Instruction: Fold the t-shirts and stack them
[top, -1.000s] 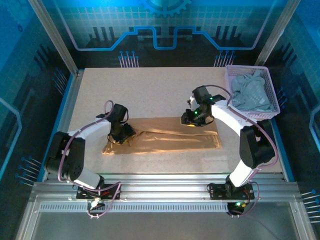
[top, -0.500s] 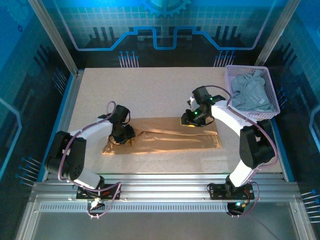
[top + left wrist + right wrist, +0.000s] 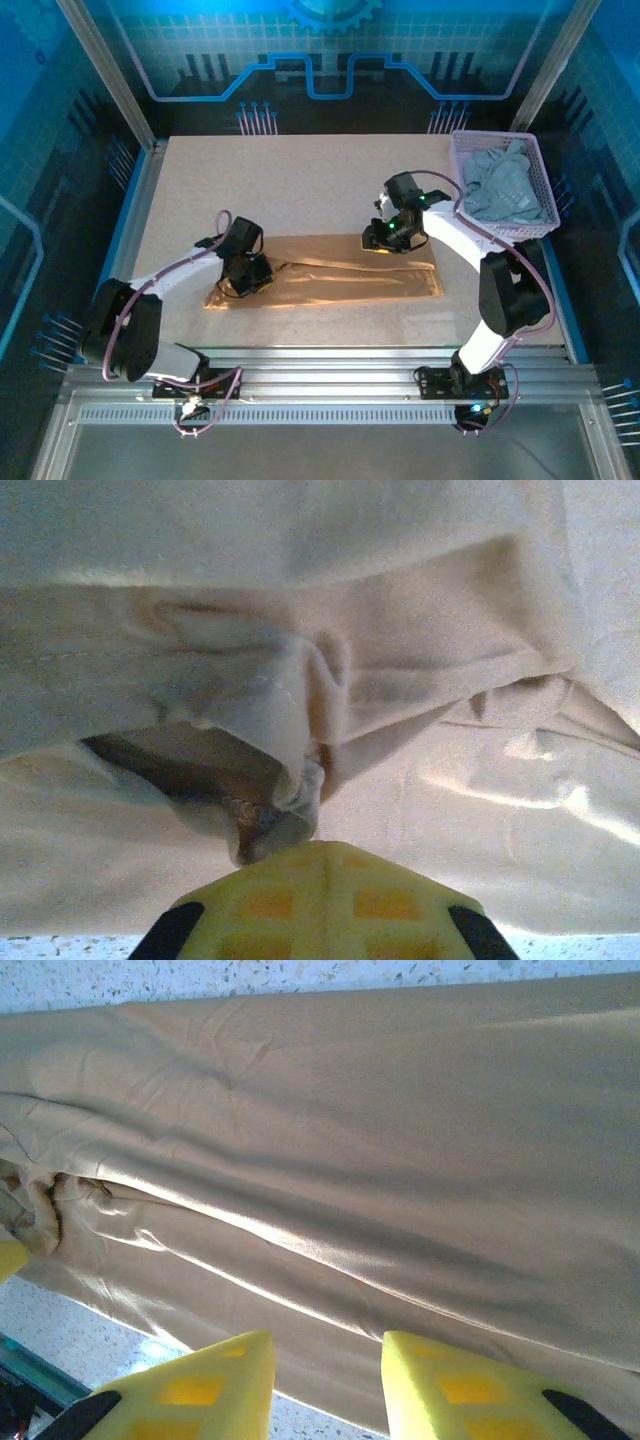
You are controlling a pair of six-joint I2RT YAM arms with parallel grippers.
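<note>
The robot's left gripper is closed on a bunched fold [image 3: 285, 792] inside the end of the tan t-shirt, so it should open and move closer to that end's edge [image 3: 209, 304] before folding.
The tan t-shirt [image 3: 340, 280] lies on the table folded into a long band running left to right. My left gripper [image 3: 248, 274] sits on its left end, shut on a bunched fold of the tan cloth [image 3: 285, 800], which puckers up right at the closed yellow fingertips [image 3: 315, 852]. My right gripper [image 3: 384, 240] hovers low over the band's far edge, right of centre. Its two yellow fingers [image 3: 215, 1375] stand apart, open, with smooth tan cloth [image 3: 400, 1140] below them and nothing between. The pale grey-blue t-shirt [image 3: 500, 185] lies crumpled in the basket.
The lavender mesh basket [image 3: 490, 137] stands at the table's far right corner, close behind the right arm. Bare speckled tabletop [image 3: 290, 185] stretches behind the tan shirt, and a narrow strip runs in front of it. Metal rails line the near edge.
My left gripper has shifted slightly right and toward the near edge, still on the shirt's left end, and its arm has sunk lower. The right arm has not moved.
</note>
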